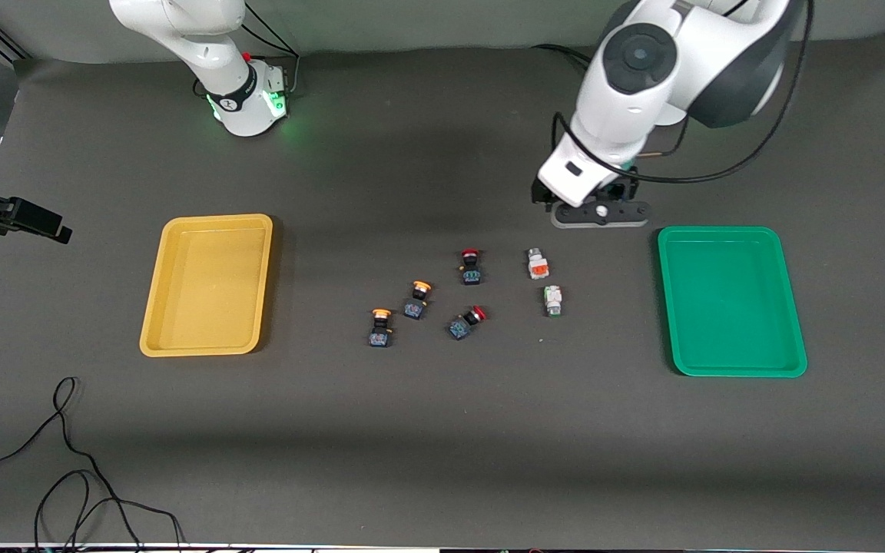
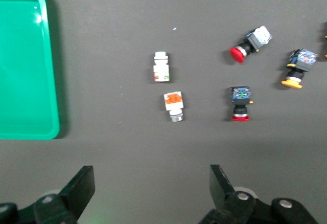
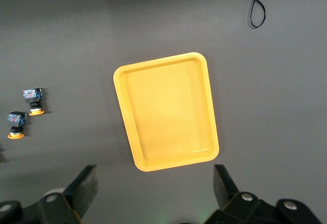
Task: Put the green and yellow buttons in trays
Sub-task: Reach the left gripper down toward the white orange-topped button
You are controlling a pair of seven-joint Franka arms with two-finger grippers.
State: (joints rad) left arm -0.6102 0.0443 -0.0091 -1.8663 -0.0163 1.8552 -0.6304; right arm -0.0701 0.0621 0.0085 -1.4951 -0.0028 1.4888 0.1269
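Note:
The whitish green-accented button shows orange and green on opposite sides (image 2: 161, 76). I should expect the whitish orange-accented button (image 1: 538, 264) to hide a green bottom side.
Two dark buttons with yellow-orange caps (image 1: 420, 298) (image 1: 381, 326) lie mid-table. They also show in the right wrist view (image 3: 33, 100) (image 3: 16, 124). A whitish orange-accented button (image 1: 538, 263) (image 2: 173, 105) and a whitish green-accented button (image 1: 553, 300) (image 2: 161, 67) lie nearer the green tray (image 1: 730, 299) (image 2: 25, 60). The yellow tray (image 1: 208, 284) (image 3: 166, 110) lies toward the right arm's end. Both trays hold nothing. My left gripper (image 1: 600, 213) (image 2: 150, 175) is open and empty over bare table, between the whitish buttons and its base. My right gripper (image 3: 155, 175) is open and empty, high over the table beside the yellow tray; it is at the left edge of the front view.
Two dark buttons with red caps (image 1: 471, 266) (image 1: 466, 322) lie among the others, between the yellow-capped pair and the whitish pair. A black cable (image 1: 66, 461) loops on the table nearest the front camera at the right arm's end. My right gripper's black jaw (image 1: 4, 215) juts in beside the yellow tray.

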